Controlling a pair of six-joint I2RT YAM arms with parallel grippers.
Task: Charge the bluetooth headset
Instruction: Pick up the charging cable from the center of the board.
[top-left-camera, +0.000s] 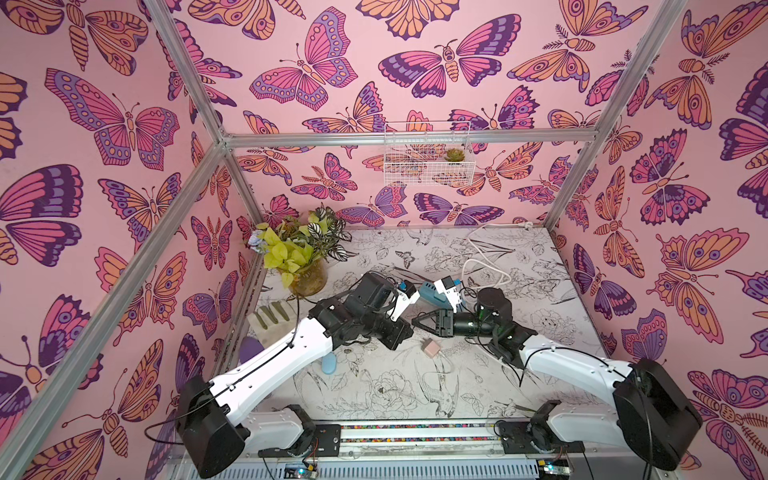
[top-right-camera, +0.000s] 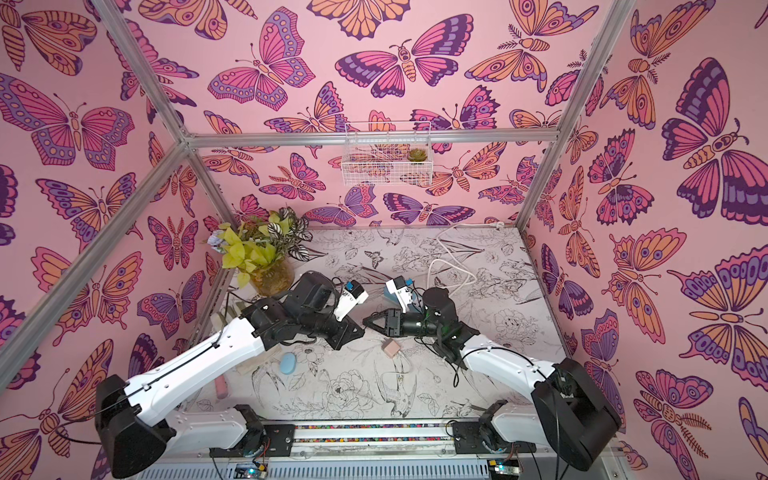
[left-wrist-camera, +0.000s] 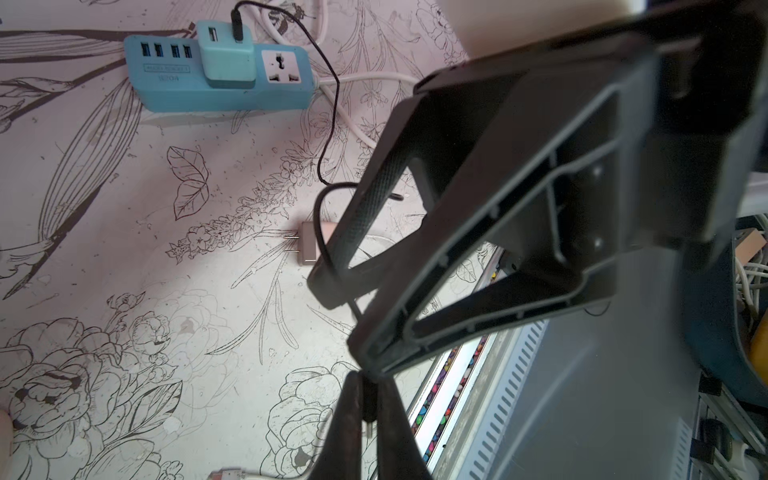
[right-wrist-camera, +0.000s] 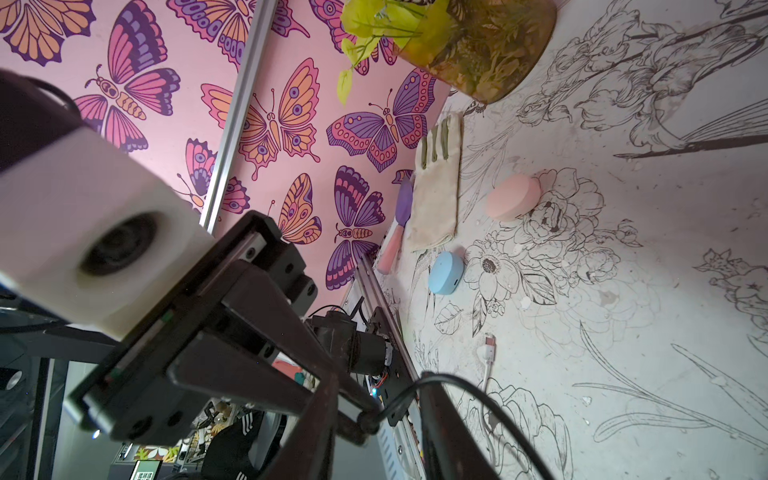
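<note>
The plug's metal tip (left-wrist-camera: 369, 429) faces back into my left gripper. My right gripper should line up with the cable end (left-wrist-camera: 354, 309) and take the plug with its tip free.
The bluetooth headset is a light blue oval case (top-left-camera: 328, 363) (top-right-camera: 286, 363) (right-wrist-camera: 446, 272) lying on the mat by the left arm, clear of both grippers. A black cable (left-wrist-camera: 330, 104) runs from a mint charger (left-wrist-camera: 226, 54) plugged into the blue power strip (left-wrist-camera: 220, 91) (top-left-camera: 428, 293). Above mid-table, my left gripper (top-left-camera: 409, 329) (left-wrist-camera: 369, 386) is shut on the cable's small plug. My right gripper (top-left-camera: 415, 321) (right-wrist-camera: 380, 386) meets it tip to tip. Its jaws are open and straddle the left fingertips and the cable.
A pink plug adapter (top-left-camera: 430, 347) (left-wrist-camera: 309, 245) lies just under the grippers, with a white cable end (right-wrist-camera: 489, 343) nearby. Along the left wall are a pink round case (right-wrist-camera: 513, 201), a glove (right-wrist-camera: 436, 187) and a plant jar (top-left-camera: 309, 280). A wire basket (top-left-camera: 428, 153) hangs on the back wall.
</note>
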